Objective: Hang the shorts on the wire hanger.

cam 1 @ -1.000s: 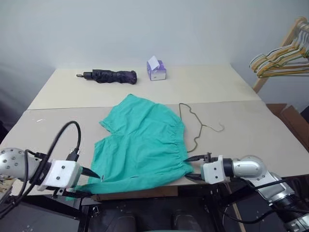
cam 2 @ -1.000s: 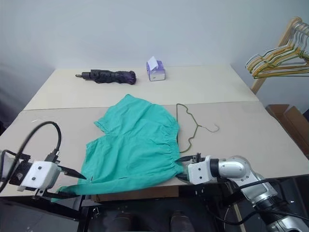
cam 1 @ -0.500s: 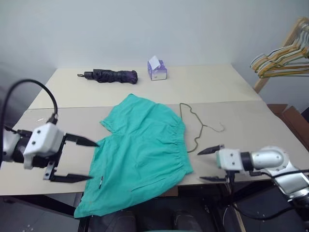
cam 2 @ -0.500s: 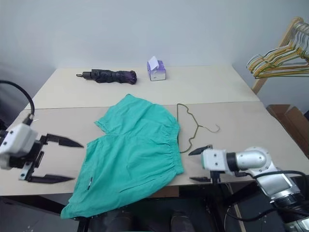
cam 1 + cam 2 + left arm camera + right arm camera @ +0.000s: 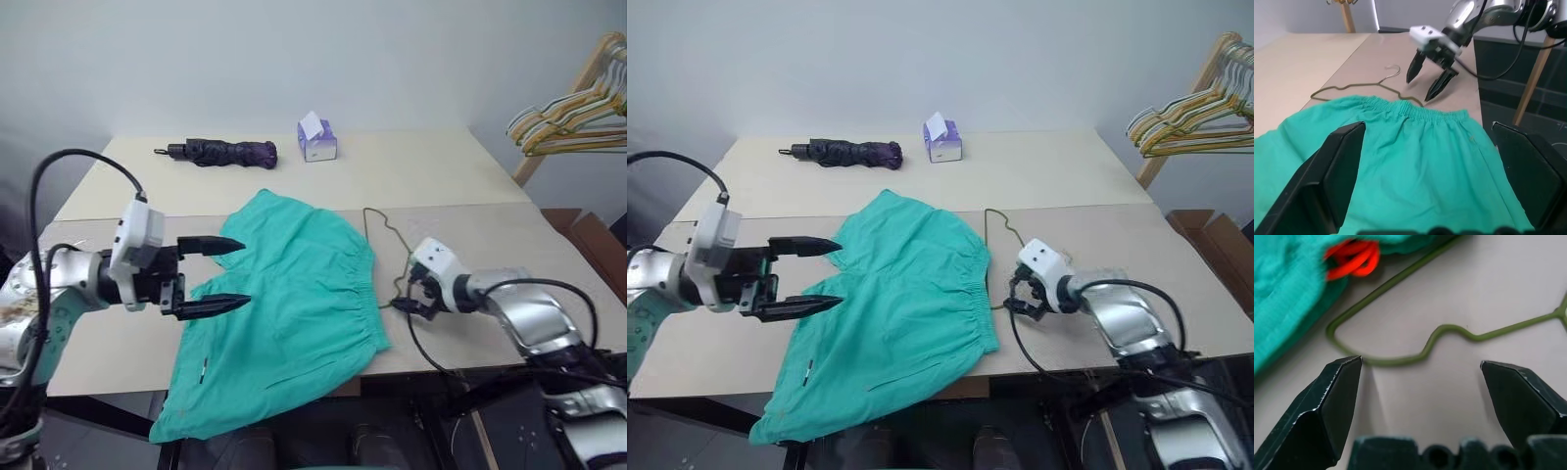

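Observation:
The long bar is clear of the orange cord [image 5: 1355, 258], so I expect the wire hanger [image 5: 389, 225] to leave the shorts lying flat when I lift the hanger.
The teal shorts [image 5: 284, 294] lie flat on the table [image 5: 490, 186], one near corner hanging over the front edge. An orange cord [image 5: 1352, 257] shows inside the waistband. The wire hanger [image 5: 381, 222] lies beside the waistband, touching it. My left gripper [image 5: 240, 272] hovers open above the shorts' left side, pointing toward the right one. My right gripper [image 5: 409, 299] is open and tipped down just over the hanger's near end [image 5: 1449, 330], with nothing between its fingers. The left wrist view shows the shorts [image 5: 1400, 161], the hanger [image 5: 1352, 87] and the right gripper [image 5: 1419, 89].
A folded dark umbrella [image 5: 223, 153] and a purple tissue box [image 5: 318, 142] lie on the far half of the table. Beyond the table's right side, a bunch of pale hangers [image 5: 568, 117] hangs on a wooden rack, with a cardboard box [image 5: 588, 240] below.
Both grippers have opened and left the shorts' near edge. The left one rose and swung right over the shorts. The right one moved forward and tipped down onto the hanger. The shorts' corner dropped over the edge.

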